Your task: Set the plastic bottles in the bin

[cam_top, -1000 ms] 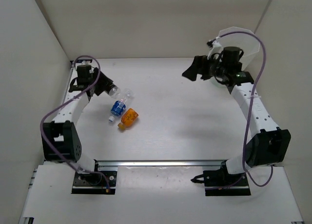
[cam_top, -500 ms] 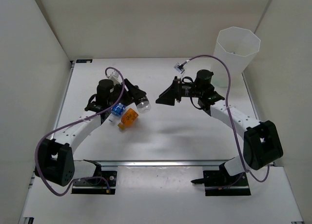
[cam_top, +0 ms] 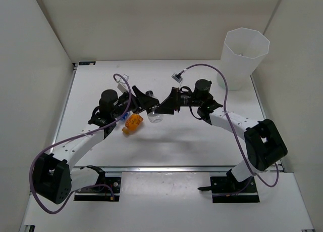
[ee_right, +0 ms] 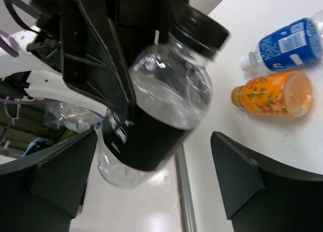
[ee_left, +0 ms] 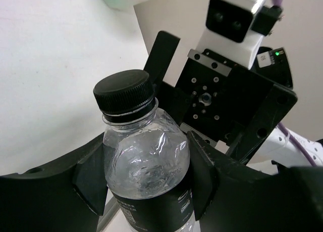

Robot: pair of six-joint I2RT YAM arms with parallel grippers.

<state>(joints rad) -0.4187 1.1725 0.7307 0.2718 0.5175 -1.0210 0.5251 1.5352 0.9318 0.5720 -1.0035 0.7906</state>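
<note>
The bin (cam_top: 242, 57) is far across from my left gripper. My right gripper should therefore grab the clear bottle by its black label (ee_right: 151, 137) first, then carry it there.
My left gripper (cam_top: 146, 106) is shut on a clear bottle with a black label and black cap (cam_top: 153, 112) and holds it above the table's middle. In the left wrist view (ee_left: 146, 161) both fingers press its sides. My right gripper (cam_top: 164, 106) is open, and in its wrist view the bottle's base (ee_right: 151, 126) sits between the wide-open fingers (ee_right: 242, 176) without touching them. An orange bottle (cam_top: 133, 123) and a blue-labelled bottle (ee_right: 285, 44) lie on the table below. The bin (cam_top: 245, 57) stands at the back right.
White walls enclose the table on the left, back and right. A metal rail (cam_top: 166, 169) runs along the near edge in front of the arm bases. The blue-labelled bottle is mostly hidden under the left arm in the top view.
My left arm lifted the black-labelled bottle from the back left and carried it right to the middle. My right arm swung left from the bin and now brackets the bottle's base.
</note>
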